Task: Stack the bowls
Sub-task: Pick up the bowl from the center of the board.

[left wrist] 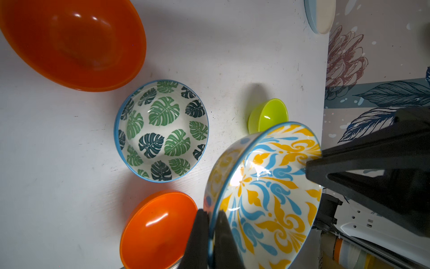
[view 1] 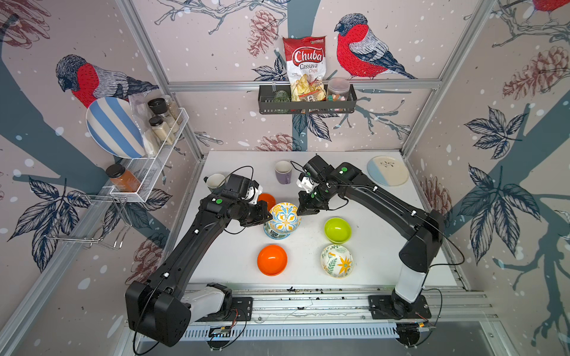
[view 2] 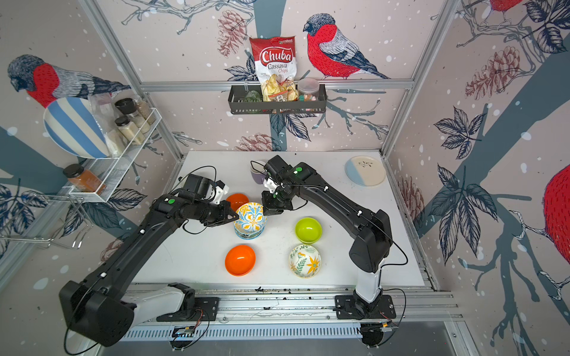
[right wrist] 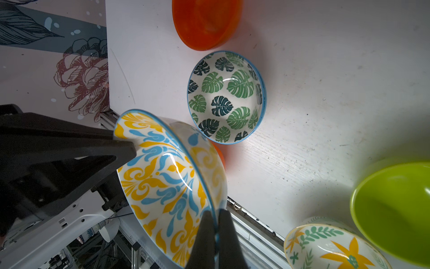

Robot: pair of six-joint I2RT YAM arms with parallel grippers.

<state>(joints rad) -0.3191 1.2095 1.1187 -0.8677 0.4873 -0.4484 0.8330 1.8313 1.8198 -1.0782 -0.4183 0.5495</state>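
Observation:
The yellow-and-blue bowl's rim [view 1: 298, 209] is held by both grippers, so next my right gripper opens and moves away before my left gripper lowers the yellow-and-blue bowl into the white bowl [view 1: 274, 234].
A yellow-and-blue patterned bowl [view 1: 284, 215] [left wrist: 267, 191] [right wrist: 162, 181] hangs tilted above the table, held by both arms. My left gripper [view 1: 267, 216] [left wrist: 210, 215] is shut on one side of its rim, and my right gripper [view 1: 300, 212] [right wrist: 215, 215] is shut on the opposite side. Under it, a white bowl with green leaves [left wrist: 162, 130] [right wrist: 225, 95] [view 1: 276, 235] stands on the table. Two orange bowls [view 1: 272, 259] [view 1: 267, 198], a lime green bowl [view 1: 337, 229] and a floral bowl with a yellow flower [view 1: 336, 260] stand around them.
A purple mug [view 1: 283, 172] and a white-lined dark mug [view 1: 215, 182] stand at the back of the table [view 1: 385, 246]. A blue-and-cream plate [view 1: 387, 171] lies at the back right. Wire racks hang on the left and back walls.

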